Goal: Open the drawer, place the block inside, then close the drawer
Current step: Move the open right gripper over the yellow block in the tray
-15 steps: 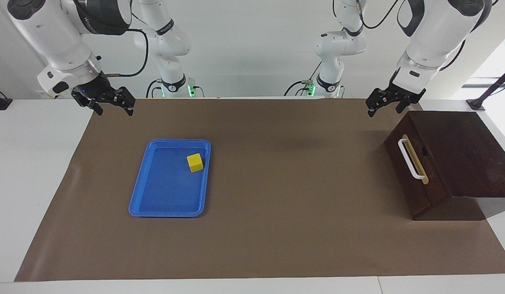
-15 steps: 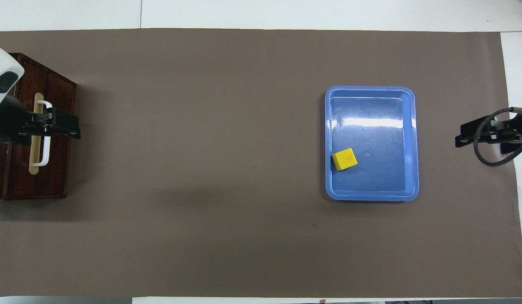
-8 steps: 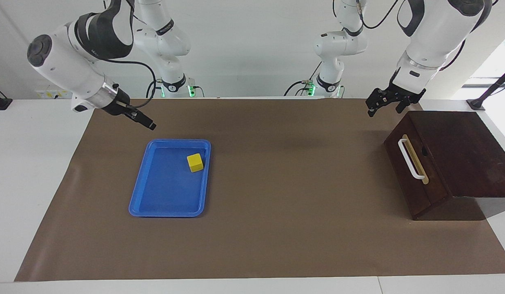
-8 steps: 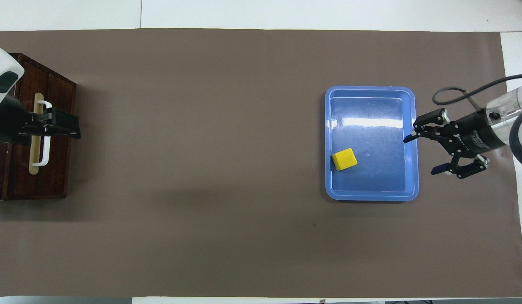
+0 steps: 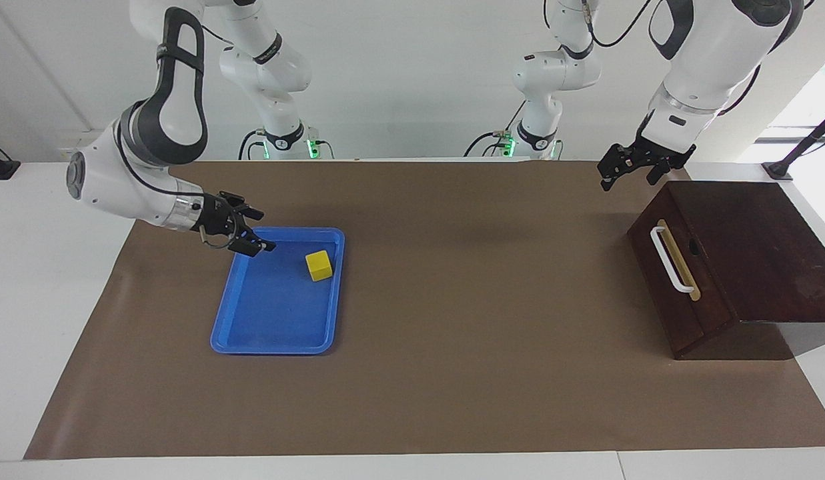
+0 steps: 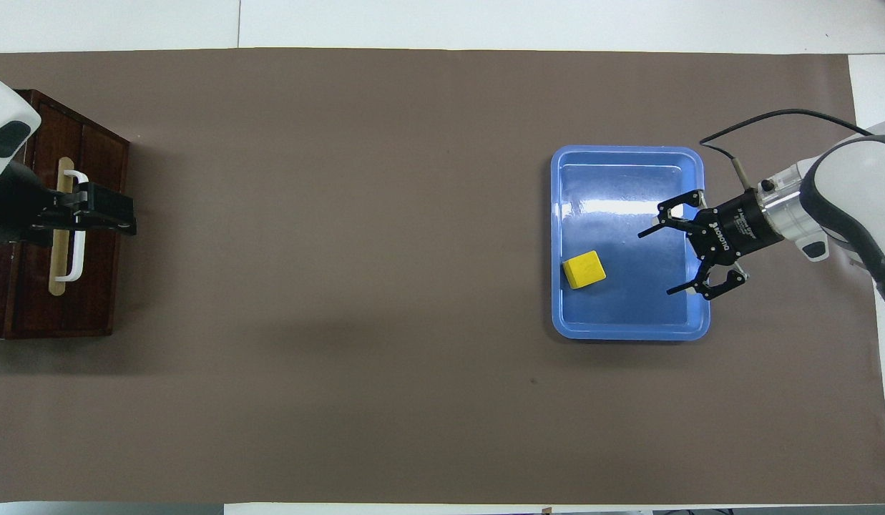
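The white handle [image 6: 78, 257] is halfway along the front of the drawer [image 6: 97, 287], so the drawer will come straight out toward the blue tray when the robot pulls.
The block [image 5: 319, 265] [image 6: 584, 270], a small yellow cube, lies in the blue tray [image 5: 272, 347] [image 6: 628, 330], by the tray's wall that faces the left arm's end. My right gripper [image 5: 265, 231] [image 6: 657, 262] hangs open over the tray's other long side, its fingers pointing at the block with a gap between them and it. The drawer [image 5: 675, 293] [image 6: 91, 300] is shut, its white handle [image 5: 671, 260] [image 6: 74, 250] on a tan strip. My left gripper [image 5: 627, 181] [image 6: 120, 217] waits open in the air in front of the middle of the wooden box's handle side, holding nothing.
A brown mat [image 5: 479, 347] covers the table. The dark wooden box [image 5: 752, 247] stands at the left arm's end, square to the table's edges. A wide stretch of bare mat lies between tray and box.
My right arm has swung down from the table's end and turned over the tray, its open fingers now facing the block. The left arm, block and drawer have not moved.
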Controlling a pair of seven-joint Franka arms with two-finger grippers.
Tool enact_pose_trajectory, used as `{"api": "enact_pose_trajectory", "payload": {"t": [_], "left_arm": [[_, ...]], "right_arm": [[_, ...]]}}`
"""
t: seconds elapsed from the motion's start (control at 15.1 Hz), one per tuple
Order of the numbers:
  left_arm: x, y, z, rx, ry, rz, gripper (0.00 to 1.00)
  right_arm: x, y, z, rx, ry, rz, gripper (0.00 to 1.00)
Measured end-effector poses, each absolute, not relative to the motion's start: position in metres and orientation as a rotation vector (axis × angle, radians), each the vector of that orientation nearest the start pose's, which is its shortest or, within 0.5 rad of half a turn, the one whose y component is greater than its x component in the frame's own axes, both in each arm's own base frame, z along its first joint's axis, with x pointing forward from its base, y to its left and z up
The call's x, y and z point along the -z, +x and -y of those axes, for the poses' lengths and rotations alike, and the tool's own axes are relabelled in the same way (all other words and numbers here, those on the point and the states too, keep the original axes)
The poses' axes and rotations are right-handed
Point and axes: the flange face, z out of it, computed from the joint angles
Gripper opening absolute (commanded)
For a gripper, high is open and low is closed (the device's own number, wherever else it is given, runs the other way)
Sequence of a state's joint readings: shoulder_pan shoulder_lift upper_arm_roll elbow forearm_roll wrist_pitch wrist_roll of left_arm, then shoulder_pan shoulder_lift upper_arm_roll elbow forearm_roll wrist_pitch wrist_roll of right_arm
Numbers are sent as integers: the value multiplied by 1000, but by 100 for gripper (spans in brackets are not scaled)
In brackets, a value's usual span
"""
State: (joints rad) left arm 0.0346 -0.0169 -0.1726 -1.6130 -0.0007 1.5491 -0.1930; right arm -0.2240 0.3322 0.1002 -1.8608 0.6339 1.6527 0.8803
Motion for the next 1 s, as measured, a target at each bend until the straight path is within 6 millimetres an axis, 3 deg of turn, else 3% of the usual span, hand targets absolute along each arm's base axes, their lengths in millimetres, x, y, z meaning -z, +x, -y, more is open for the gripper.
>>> {"api": "enact_pose_trajectory", "payload": {"t": [0.2, 0.46, 0.73, 1.0], "left_arm": [[-613, 543, 66, -62, -3132, 80, 100], [-614, 545, 64, -32, -3134, -146, 100], [-614, 545, 67, -29, -3133, -175, 100], [-614, 546, 59, -29, -3134, -154, 100]], "right_arm": [[-307, 586, 12, -1027, -2047, -1489, 100], [-297, 590, -1, -1047, -2035, -1487, 100], [-278, 592, -21, -1046, -2057, -1491, 100], [-271, 591, -27, -1061, -2063, -1489, 100]]}}
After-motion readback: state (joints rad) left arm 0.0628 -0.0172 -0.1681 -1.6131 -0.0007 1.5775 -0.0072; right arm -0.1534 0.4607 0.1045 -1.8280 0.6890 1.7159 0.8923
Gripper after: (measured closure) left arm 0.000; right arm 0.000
